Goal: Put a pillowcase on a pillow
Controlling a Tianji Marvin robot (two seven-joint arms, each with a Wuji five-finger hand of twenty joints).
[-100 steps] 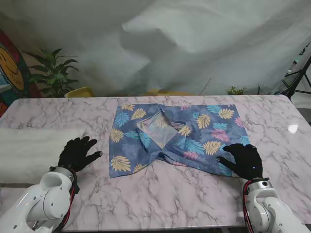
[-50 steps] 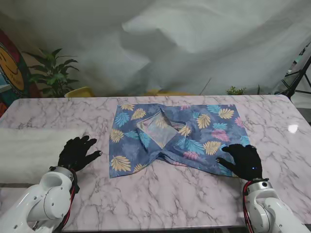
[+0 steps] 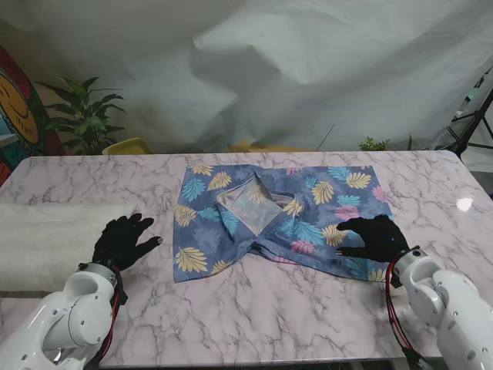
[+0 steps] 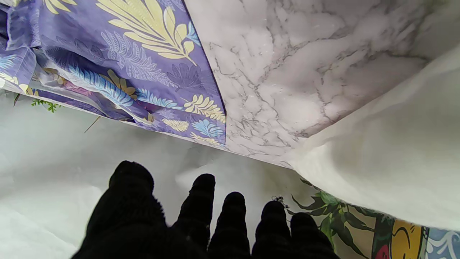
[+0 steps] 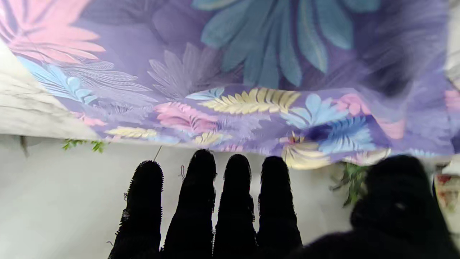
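The pale inside can be seen through the diamond gap (image 3: 253,208). I expect the pillowcase's fold (image 3: 286,202) to come away from the layer under it and open the pillowcase when I raise it.
A blue pillowcase (image 3: 281,216) with a leaf print lies rumpled on the marble table, with a raised fold near its middle. The white pillow (image 3: 54,243) lies flat at the table's left side. My left hand (image 3: 122,241), in a black glove, hovers open between the pillow and the pillowcase's left edge, holding nothing. My right hand (image 3: 376,237) is open over the pillowcase's near right corner, fingers spread and pointing left. The left wrist view shows the pillowcase (image 4: 118,72) and the pillow (image 4: 391,144). The right wrist view is filled by pillowcase fabric (image 5: 233,79) beyond straight fingers (image 5: 201,201).
The marble table (image 3: 254,308) reaches across the view. A white backdrop sheet (image 3: 308,69) hangs behind it. A potted plant (image 3: 81,116) and a yellow object (image 3: 127,146) stand past the far left edge. A tripod (image 3: 474,123) stands at the far right.
My right hand has moved farther from me and leftward, onto the pillowcase's near right corner, with its fingers turned to the left. My left hand has hardly moved.
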